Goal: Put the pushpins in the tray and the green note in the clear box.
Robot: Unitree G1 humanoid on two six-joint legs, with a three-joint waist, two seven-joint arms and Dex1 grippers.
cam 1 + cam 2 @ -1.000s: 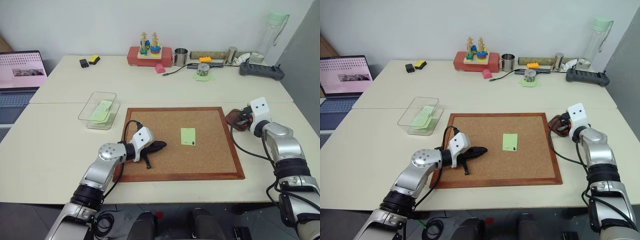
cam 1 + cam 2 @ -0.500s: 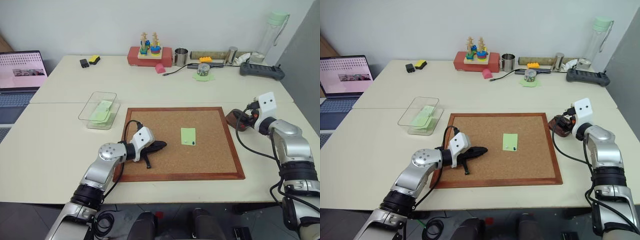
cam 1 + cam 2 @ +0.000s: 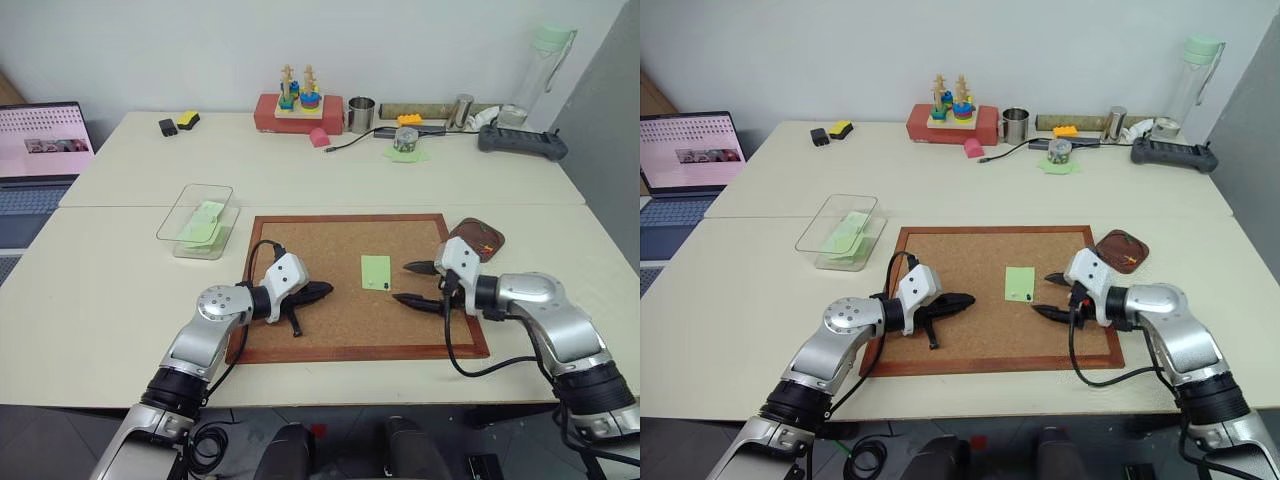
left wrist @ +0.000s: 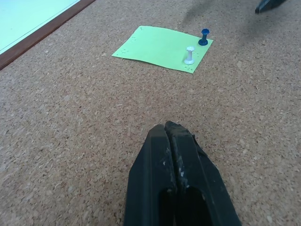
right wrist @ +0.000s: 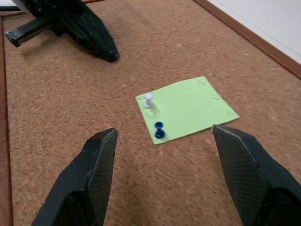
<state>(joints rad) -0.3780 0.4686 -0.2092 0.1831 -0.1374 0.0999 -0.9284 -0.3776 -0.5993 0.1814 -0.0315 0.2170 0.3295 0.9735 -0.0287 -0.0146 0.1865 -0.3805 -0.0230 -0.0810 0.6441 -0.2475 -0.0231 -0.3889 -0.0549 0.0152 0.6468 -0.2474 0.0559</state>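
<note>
I am going to pull the dark blue pushpin, and the green note [image 3: 376,271] will stay on the cork board because the white pushpin [image 5: 148,100] also stands in it.
The pale green note [image 3: 376,271] lies on the cork board [image 3: 340,330], right of its middle. Two pushpins stand in the note's near edge, a white one [image 5: 148,98] and a dark blue one [image 5: 159,128]. My right gripper [image 3: 402,283] hovers open just right of the note, fingers pointing at it, nothing between them. My left gripper [image 3: 322,291] rests shut and empty on the board, left of the note. The brown tray [image 3: 478,238] sits off the board's right edge. The clear box [image 3: 197,220] stands left of the board with green paper inside.
Along the far table edge stand a red toy stacker [image 3: 298,108], a metal cup [image 3: 361,113], a bottle [image 3: 540,70] and a black controller [image 3: 522,141]. A laptop [image 3: 40,150] sits at the far left. Cables trail from both wrists.
My right gripper swung from the tray at the board's right edge leftward over the board, close to the note, and opened. The tray now shows uncovered. The left arm stayed still.
</note>
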